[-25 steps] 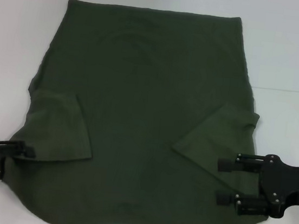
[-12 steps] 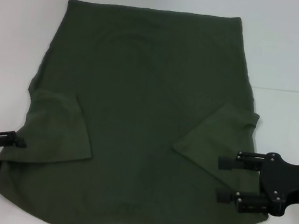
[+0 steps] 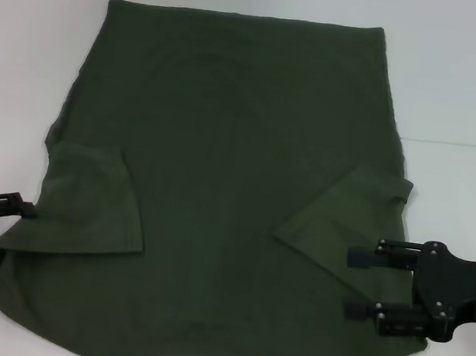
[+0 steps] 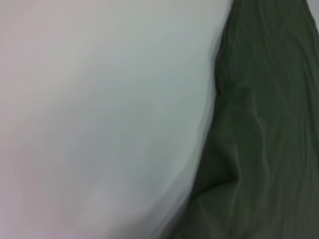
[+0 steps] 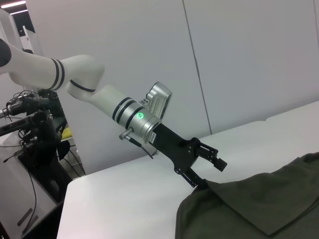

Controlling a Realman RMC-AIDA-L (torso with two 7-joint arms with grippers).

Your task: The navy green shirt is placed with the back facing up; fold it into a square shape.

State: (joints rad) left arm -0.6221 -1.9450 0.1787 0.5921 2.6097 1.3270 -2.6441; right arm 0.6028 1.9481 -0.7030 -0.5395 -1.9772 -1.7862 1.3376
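Note:
I should move my left gripper inward over the folded sleeve [image 3: 52,223] before I close it, because it is too far out and only its lower finger is at the shirt's shoulder edge.
The navy green shirt [image 3: 225,142] lies flat on the white table [image 3: 475,86], with both short sleeves folded inward onto the body. My left gripper [image 3: 1,231] is at the shirt's near left edge with its fingers apart. In the right wrist view, the left gripper [image 5: 210,174] has its lower finger touching the shirt's corner [image 5: 259,209]. The left wrist view shows only the shirt's edge [image 4: 269,124] on the table. My right gripper [image 3: 355,284] is open, high over the shirt's near right edge beside the folded right sleeve.
A seam in the table [image 3: 459,144] runs along the right. The right wrist view shows a grey wall behind the table and a stand with cables [image 5: 30,129] beyond its left end.
My left gripper has moved left, off the folded sleeve to the shirt's edge. The shirt's near left corner has stretched leftward with it. The right arm has not moved.

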